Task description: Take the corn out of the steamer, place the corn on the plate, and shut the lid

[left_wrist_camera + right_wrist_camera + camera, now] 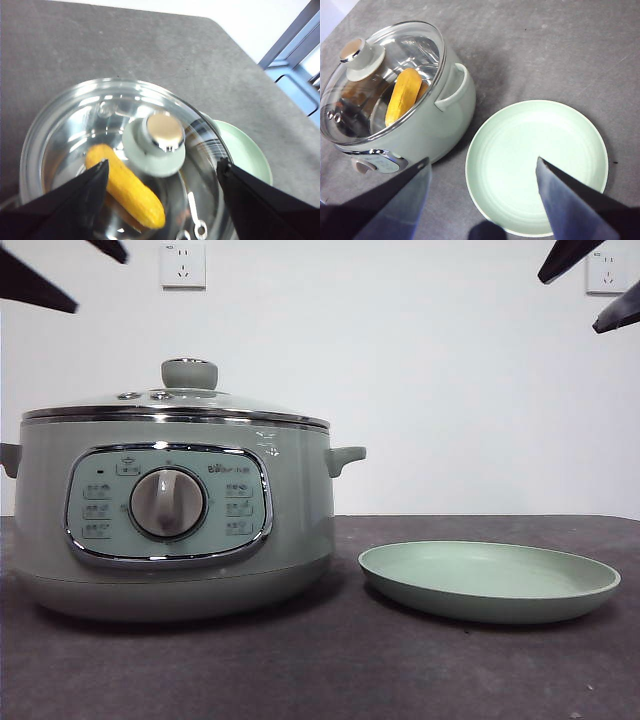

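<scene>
The smooth metal rim (176, 415) just sits around the top of the steamer. The glass lid (236, 402) will come all the way off when I lift its knob.
The sage-green steamer (170, 510) stands at the left with its glass lid (180, 405) on. The corn (125, 186) lies inside, seen through the glass; it also shows in the right wrist view (402, 95). The empty pale green plate (490, 580) lies to the right of the steamer. My left gripper (162, 195) is open, high above the lid's knob (162, 132). My right gripper (482, 190) is open, high above the plate (537, 165). Both show only as black tips at the front view's top corners.
The steamer has side handles (345, 455) and a dial (167, 503) facing the front. The dark grey table (330, 660) ends against a white wall with sockets (183, 265). A blue-grey frame (300, 65) stands past the table's corner.
</scene>
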`<state>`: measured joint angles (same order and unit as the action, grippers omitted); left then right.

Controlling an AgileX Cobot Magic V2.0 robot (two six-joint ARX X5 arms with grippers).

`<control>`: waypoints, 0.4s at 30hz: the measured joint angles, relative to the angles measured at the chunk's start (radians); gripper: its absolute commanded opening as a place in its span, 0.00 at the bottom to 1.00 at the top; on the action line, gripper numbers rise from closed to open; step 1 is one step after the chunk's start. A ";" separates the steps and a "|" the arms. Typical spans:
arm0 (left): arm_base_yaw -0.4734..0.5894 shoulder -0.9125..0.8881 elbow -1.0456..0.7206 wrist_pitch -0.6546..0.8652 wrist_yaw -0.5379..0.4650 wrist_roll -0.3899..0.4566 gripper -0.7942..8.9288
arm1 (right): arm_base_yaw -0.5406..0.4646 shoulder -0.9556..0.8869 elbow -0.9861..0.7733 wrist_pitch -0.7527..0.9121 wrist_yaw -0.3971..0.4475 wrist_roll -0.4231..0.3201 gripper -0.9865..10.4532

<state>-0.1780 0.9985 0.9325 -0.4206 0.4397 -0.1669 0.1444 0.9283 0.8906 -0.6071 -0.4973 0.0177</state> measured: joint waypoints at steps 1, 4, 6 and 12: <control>-0.021 0.026 0.026 -0.006 -0.024 0.010 0.48 | 0.000 0.000 0.000 0.000 0.000 0.000 0.39; -0.079 0.102 0.093 -0.031 -0.095 0.039 0.48 | 0.000 0.000 0.000 0.001 0.000 0.000 0.39; -0.114 0.151 0.131 -0.043 -0.142 0.057 0.48 | 0.000 0.000 0.000 0.000 0.000 0.000 0.39; -0.195 0.279 0.193 -0.042 -0.250 0.089 0.48 | 0.000 0.000 0.000 0.000 0.000 0.000 0.39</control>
<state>-0.3733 1.2778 1.1259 -0.4629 0.1898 -0.0776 0.1448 0.9283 0.8906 -0.6071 -0.4969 0.0174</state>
